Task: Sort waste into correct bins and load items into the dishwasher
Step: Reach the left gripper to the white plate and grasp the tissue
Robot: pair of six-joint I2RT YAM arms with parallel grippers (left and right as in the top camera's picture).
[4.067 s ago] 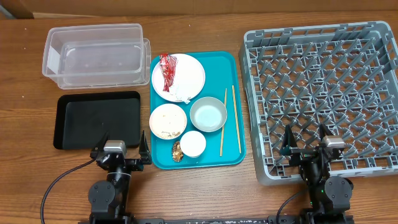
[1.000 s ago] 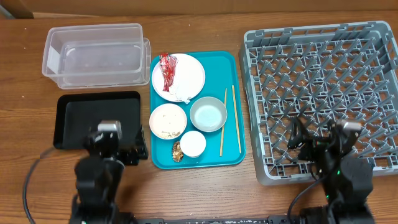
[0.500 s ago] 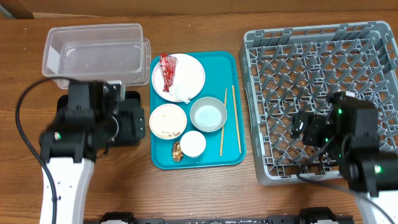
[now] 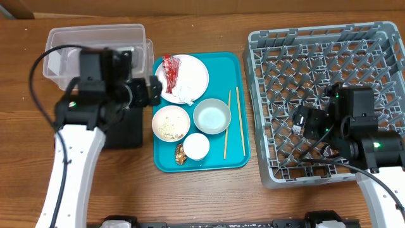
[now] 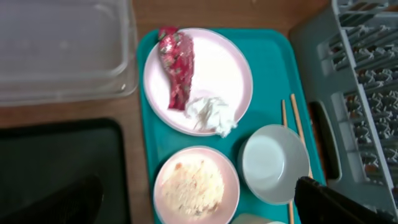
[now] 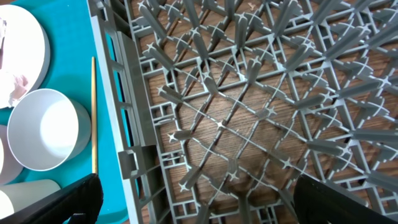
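Note:
The crumpled napkin is free at the plate's rim (image 4: 189, 99) and my left gripper's fingers are open, so my left gripper should go on down to the napkin's bunched middle and close there.
On the teal tray, a white plate (image 4: 190, 76) holds a red wrapper (image 4: 171, 71) and a crumpled napkin (image 4: 185, 92). Below it are a bowl with rice scraps (image 4: 170, 123), a pale bowl (image 4: 212, 116), a white cup (image 4: 196, 146), a brown lump (image 4: 180, 152) and two chopsticks (image 4: 240, 120). My left gripper (image 4: 152, 90) hangs open beside the plate's left edge; in its wrist view the wrapper (image 5: 176, 65) and rice bowl (image 5: 196, 185) lie ahead of my left gripper (image 5: 198, 210). My right gripper (image 4: 302, 120) is open and empty above the dish rack (image 4: 329, 63).
The clear tub (image 4: 95, 47) stands at the back left, with the black tray (image 4: 130, 130) in front of it, partly under my left arm. The teal tray (image 4: 231, 69) lies between them and the rack. Rack pegs (image 6: 249, 93) fill the right wrist view.
Both arms have risen from the table's front edge and swung away from it. The left went toward the tub and plate. The right went over the rack's front left part. Jaws stayed open.

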